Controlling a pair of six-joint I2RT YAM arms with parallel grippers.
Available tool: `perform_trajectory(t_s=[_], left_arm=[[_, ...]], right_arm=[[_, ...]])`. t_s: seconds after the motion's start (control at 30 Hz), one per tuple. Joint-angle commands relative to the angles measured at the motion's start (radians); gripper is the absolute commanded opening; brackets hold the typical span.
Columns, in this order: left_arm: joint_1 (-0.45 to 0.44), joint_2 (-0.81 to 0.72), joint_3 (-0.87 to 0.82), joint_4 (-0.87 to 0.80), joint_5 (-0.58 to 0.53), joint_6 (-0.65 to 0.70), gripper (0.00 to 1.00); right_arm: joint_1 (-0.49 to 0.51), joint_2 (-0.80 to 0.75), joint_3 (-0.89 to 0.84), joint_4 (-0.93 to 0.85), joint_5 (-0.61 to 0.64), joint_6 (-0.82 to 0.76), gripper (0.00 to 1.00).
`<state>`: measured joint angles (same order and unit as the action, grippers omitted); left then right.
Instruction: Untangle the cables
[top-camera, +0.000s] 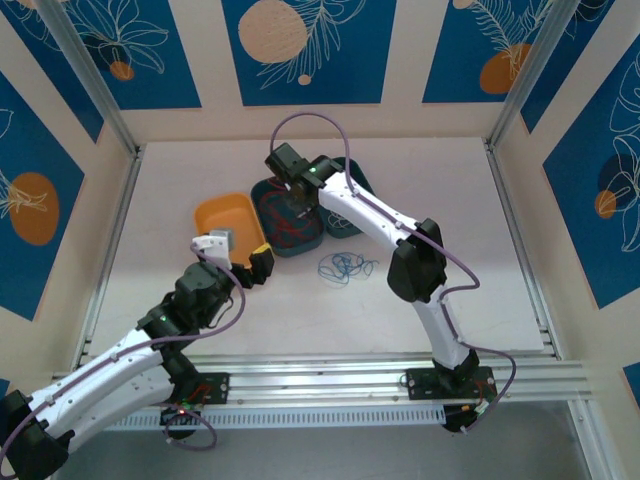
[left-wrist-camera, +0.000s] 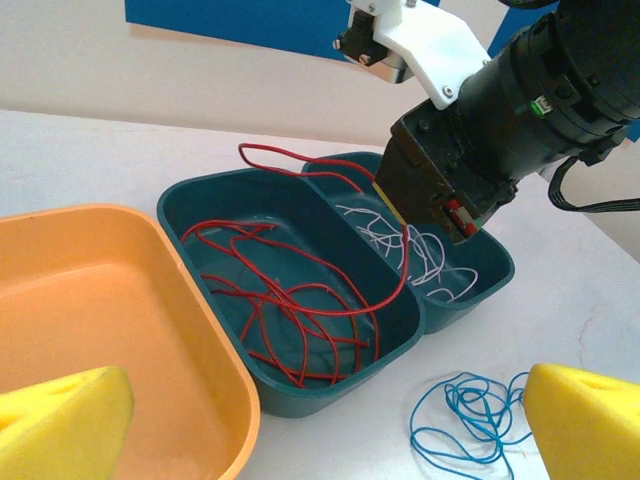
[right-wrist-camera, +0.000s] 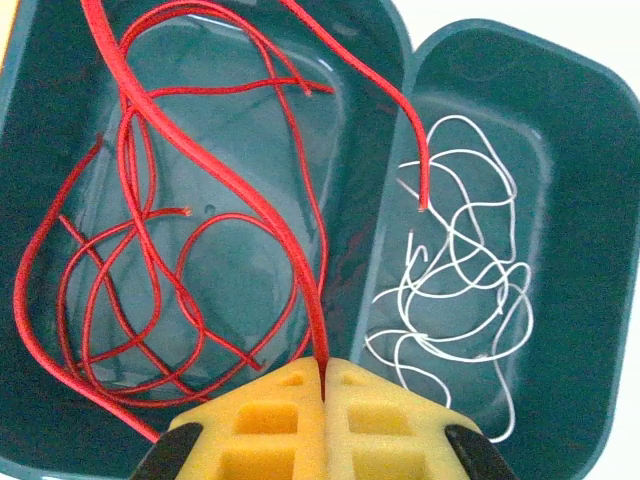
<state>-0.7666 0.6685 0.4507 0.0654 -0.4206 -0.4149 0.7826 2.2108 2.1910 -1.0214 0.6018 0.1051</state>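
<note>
I should keep moving my right gripper toward the red cable's loops (right-wrist-camera: 198, 325) and let go there, as the red cable's loose end (right-wrist-camera: 423, 200) hangs free of the white cable.
The red cable (right-wrist-camera: 215, 180) lies in loops in the left teal tray (right-wrist-camera: 40, 120); one strand rises to my right gripper (right-wrist-camera: 325, 385), which is shut on it above the tray. One red end (right-wrist-camera: 424, 200) hangs over the rims into the right teal tray (right-wrist-camera: 580, 200), where the white cable (right-wrist-camera: 460, 290) lies tangled. The blue cable (left-wrist-camera: 470, 415) is coiled on the table in front of the trays. My left gripper (left-wrist-camera: 325, 430) stands open, high over the table between the orange tray and the blue cable, with nothing between its yellow fingers (left-wrist-camera: 60, 420).
An orange tray (left-wrist-camera: 90, 300) stands to the left of the teal ones. From above, the trays (top-camera: 290, 225) sit mid-table, the blue cable (top-camera: 343, 266) in front of them. Metal rails (top-camera: 380, 375) run along the near edge, and walls close in the table.
</note>
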Motion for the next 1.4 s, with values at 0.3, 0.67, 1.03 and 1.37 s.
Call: perform_trajectory(t_s=[0.3, 0.67, 1.03, 1.37], left_arm=[[0.014, -0.014, -0.018, -0.003, -0.011, -0.016, 1.00], [0.015, -0.006, -0.023, 0.004, -0.013, -0.014, 1.00], [0.016, -0.008, -0.021, 0.002, -0.012, -0.014, 1.00], [0.016, -0.009, -0.018, 0.001, -0.003, -0.016, 1.00]], right_arm=[[-0.002, 0.097, 0.018, -0.035, -0.093, 0.024, 0.00], [-0.011, 0.155, 0.038, -0.048, -0.109, 0.022, 0.00], [-0.011, 0.155, 0.085, -0.088, -0.114, 0.049, 0.24], [-0.012, 0.016, 0.036, -0.053, -0.127, 0.106, 0.37]])
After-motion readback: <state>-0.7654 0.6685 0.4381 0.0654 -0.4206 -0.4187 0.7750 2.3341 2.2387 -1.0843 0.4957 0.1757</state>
